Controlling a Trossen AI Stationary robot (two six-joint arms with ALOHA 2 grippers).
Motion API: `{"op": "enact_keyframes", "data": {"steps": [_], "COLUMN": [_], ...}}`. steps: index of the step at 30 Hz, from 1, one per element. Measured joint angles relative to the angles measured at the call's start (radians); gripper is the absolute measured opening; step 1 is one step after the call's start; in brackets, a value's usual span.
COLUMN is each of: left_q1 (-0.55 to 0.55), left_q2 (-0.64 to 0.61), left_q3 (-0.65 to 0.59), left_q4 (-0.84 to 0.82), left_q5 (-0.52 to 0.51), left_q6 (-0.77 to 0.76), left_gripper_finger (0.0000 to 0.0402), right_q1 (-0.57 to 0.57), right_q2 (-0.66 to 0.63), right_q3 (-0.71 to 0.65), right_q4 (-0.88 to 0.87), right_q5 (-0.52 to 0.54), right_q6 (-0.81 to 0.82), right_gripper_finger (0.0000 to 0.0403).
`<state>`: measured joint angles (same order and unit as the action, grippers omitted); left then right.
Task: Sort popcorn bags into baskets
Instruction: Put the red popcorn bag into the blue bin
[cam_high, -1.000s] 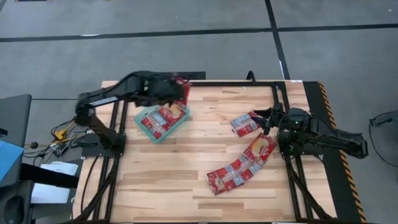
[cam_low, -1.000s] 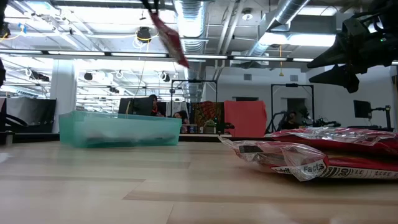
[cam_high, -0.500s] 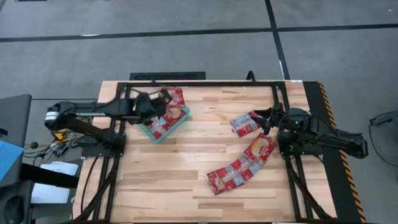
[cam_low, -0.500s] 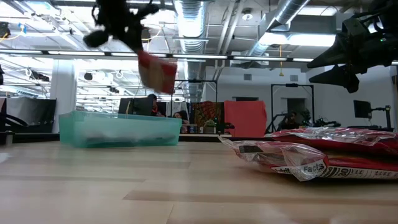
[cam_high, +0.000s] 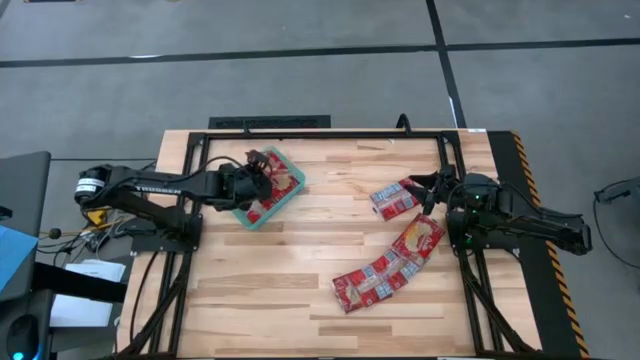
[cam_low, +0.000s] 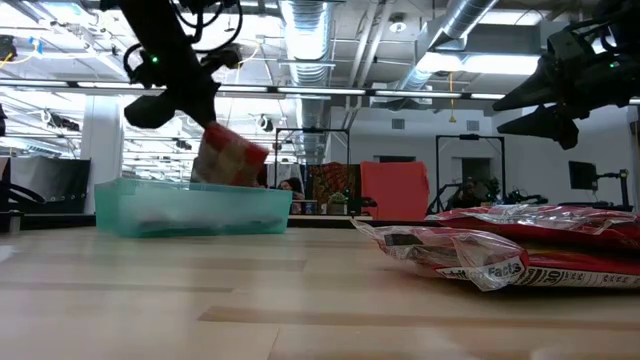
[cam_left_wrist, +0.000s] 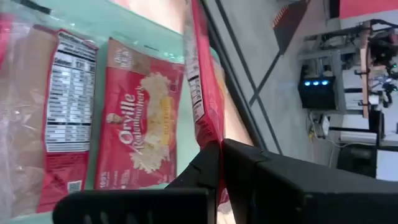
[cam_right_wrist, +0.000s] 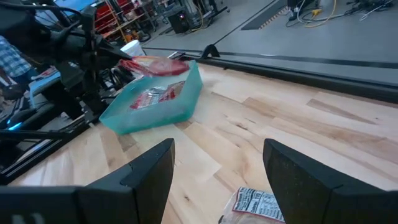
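Observation:
I should let go of the red popcorn bag (cam_low: 230, 157) with my left gripper, then close that gripper and push the bag down inside the tray (cam_high: 284, 183), because the bag stands tilted on edge by the teal tray's side.
My left gripper (cam_high: 256, 178) is over the teal tray (cam_high: 243, 212) at the table's far left and is shut on a red popcorn bag (cam_high: 277, 170). In the low view that bag (cam_low: 228, 157) dips behind the tray's wall (cam_low: 190, 210). Two more bags (cam_left_wrist: 143, 121) (cam_left_wrist: 62, 106) lie flat in the tray. My right gripper (cam_high: 432, 192) hovers open at the right side, just right of a bag (cam_high: 393, 198) lying on the table. Two other bags (cam_high: 418, 238) (cam_high: 375, 278) lie flat nearer the front. My left gripper pinches the red bag by one edge (cam_left_wrist: 208, 134) between its two fingers, coming from the table's left and slanting down. The bag stands on edge and tilted below the fingers (cam_low: 175, 95). Its lower end is inside the tray, behind the wall.
A black frame rail (cam_high: 330, 134) runs along the table's far edge, and both arm bases sit at the sides. Bare wood (cam_high: 270, 280) lies between the tray and the three loose bags on the right. People and equipment show in the room beyond.
My left gripper has come down from high above the tray's far edge and moved slightly toward the left and near side, still shut on the bag. The bag has dropped from well above the tray until its lower end is inside it. My right arm has kept still.

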<state>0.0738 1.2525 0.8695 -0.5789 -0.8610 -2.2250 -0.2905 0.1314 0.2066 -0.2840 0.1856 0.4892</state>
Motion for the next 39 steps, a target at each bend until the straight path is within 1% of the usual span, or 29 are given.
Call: {"op": "enact_keyframes", "data": {"steps": [3, 9, 15, 17, 21, 24, 26, 28, 29, 31, 33, 35, 37, 39], "left_q1": [0.006, 0.024, 0.037, 0.037, 0.037, 0.037, 0.037, 0.037, 0.037, 0.052, 0.070, 0.077, 0.083, 0.085], "left_q2": [0.022, 0.078, 0.110, 0.110, 0.110, 0.110, 0.110, 0.104, 0.092, 0.062, 0.044, 0.030, 0.027, 0.030], "left_q3": [-0.008, -0.008, -0.008, -0.008, -0.008, -0.008, -0.008, -0.008, -0.008, -0.007, -0.007, -0.008, -0.007, -0.008], "left_q4": [0.015, 0.074, 0.084, 0.083, 0.089, 0.121, 0.143, 0.150, 0.142, 0.110, 0.054, -0.007, -0.075, -0.134], "left_q5": [0.012, 0.001, 0.026, 0.026, 0.015, 0.025, 0.040, 0.090, 0.128, 0.226, 0.328, 0.384, 0.434, 0.446], "left_q6": [-0.005, -0.009, -0.003, -0.001, 0.036, 0.082, 0.147, 0.257, 0.346, 0.484, 0.571, 0.667, 0.724, 0.763], "left_gripper_finger": [0.0000, 0.0000, 0.0001, 0.0009, 0.0046, 0.0088, 0.0118, 0.0144, 0.0154, 0.0161, 0.0154, 0.0133, 0.0101, 0.0058], "right_q1": [0.000, 0.000, 0.000, 0.000, 0.000, 0.000, 0.000, 0.000, 0.000, 0.000, 0.000, 0.000, 0.000, 0.000], "right_q2": [0.000, 0.000, 0.000, 0.000, 0.000, 0.000, 0.000, 0.000, 0.000, 0.000, 0.000, 0.000, 0.000, 0.000], "right_q3": [0.000, 0.000, 0.000, 0.000, 0.000, 0.000, 0.000, 0.000, 0.000, 0.000, 0.000, 0.000, 0.000, 0.000], "right_q4": [0.000, 0.000, 0.000, 0.000, 0.000, 0.000, 0.000, 0.000, 0.000, 0.000, 0.000, -0.001, 0.000, 0.000], "right_q5": [0.000, 0.000, 0.000, 0.000, 0.000, 0.000, 0.000, 0.000, -0.001, -0.001, -0.001, -0.001, -0.001, -0.001], "right_q6": [0.000, 0.000, 0.000, 0.000, 0.000, 0.000, 0.000, 0.000, 0.000, 0.000, 0.000, 0.000, 0.000, 0.000], "right_gripper_finger": [0.0270, 0.0270, 0.0270, 0.0270, 0.0270, 0.0270, 0.0270, 0.0270, 0.0270, 0.0270, 0.0270, 0.0270, 0.0270, 0.0270]}}
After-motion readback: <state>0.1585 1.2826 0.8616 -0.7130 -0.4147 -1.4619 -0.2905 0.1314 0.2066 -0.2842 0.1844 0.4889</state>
